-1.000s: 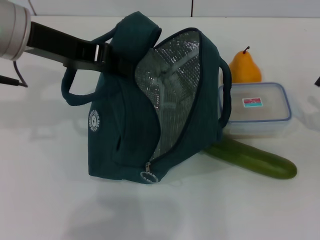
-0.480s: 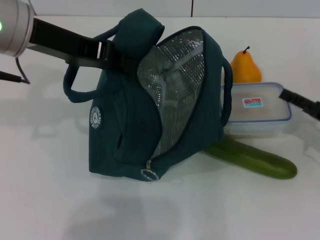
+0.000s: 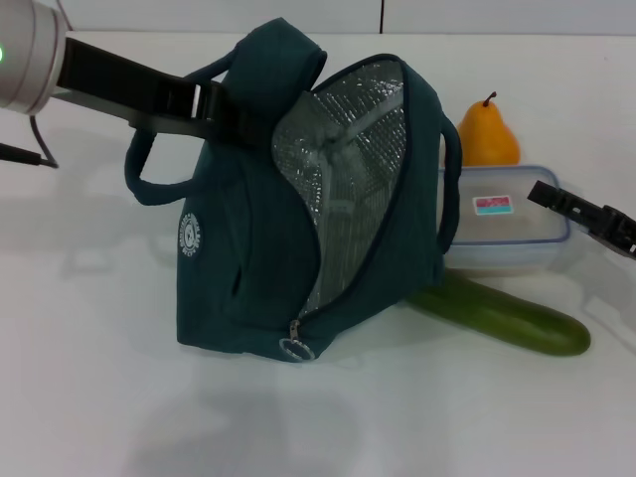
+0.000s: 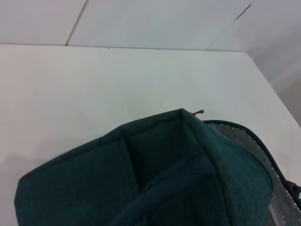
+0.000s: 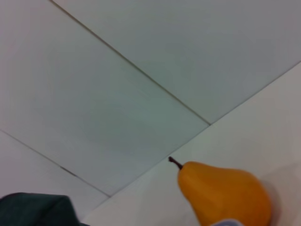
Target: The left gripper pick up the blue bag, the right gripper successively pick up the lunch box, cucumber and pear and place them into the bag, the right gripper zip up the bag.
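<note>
The lunch box's loose end is clear of the pear and cucumber, so my right gripper should go toward its blue rim next until the fingers close there.
The blue bag stands at the table's centre, tilted, its mouth open towards the right and showing the silver lining. My left gripper is shut on the bag's top flap and holds it up. The bag's top also shows in the lower part of the left wrist view. The clear lunch box with a blue rim lies right of the bag. The orange pear stands behind the box and also shows in the right wrist view. The green cucumber lies in front of the box. My right gripper is over the box's right end.
The bag's zipper pull hangs at its lower front corner. One carry handle loops out to the left and another hangs beside the lunch box. The white table extends to the front and left.
My right gripper has come in from the right edge and moved left over the lunch box's right end. The left gripper and bag have barely shifted.
</note>
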Tool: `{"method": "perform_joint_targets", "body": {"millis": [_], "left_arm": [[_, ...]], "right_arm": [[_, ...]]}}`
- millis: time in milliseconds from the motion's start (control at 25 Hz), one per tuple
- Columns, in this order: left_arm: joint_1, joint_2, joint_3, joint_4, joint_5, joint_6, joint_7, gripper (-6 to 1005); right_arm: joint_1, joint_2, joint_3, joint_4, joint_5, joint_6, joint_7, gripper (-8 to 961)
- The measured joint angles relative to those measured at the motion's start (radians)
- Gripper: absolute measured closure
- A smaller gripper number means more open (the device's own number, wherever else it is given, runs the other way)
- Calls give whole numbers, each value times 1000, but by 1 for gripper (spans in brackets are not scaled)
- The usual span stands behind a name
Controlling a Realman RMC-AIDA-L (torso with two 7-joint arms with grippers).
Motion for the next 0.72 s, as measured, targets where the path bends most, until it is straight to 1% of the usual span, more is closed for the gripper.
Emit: {"method": "perform_joint_targets", "body": {"millis": [400,560,720], "left_arm": [[6,-3,0,0,0,0,2,945],[6,-3,0,-1,0,0,2,945],[8,-2,0,-2,0,0,2,945]], "right_arm": [[-7,-7,0,0,-1,-95,66,160],[-12,-2,9,0,7,-132,90,173],[-18,1,12,-4,14,-141,113,198]]}}
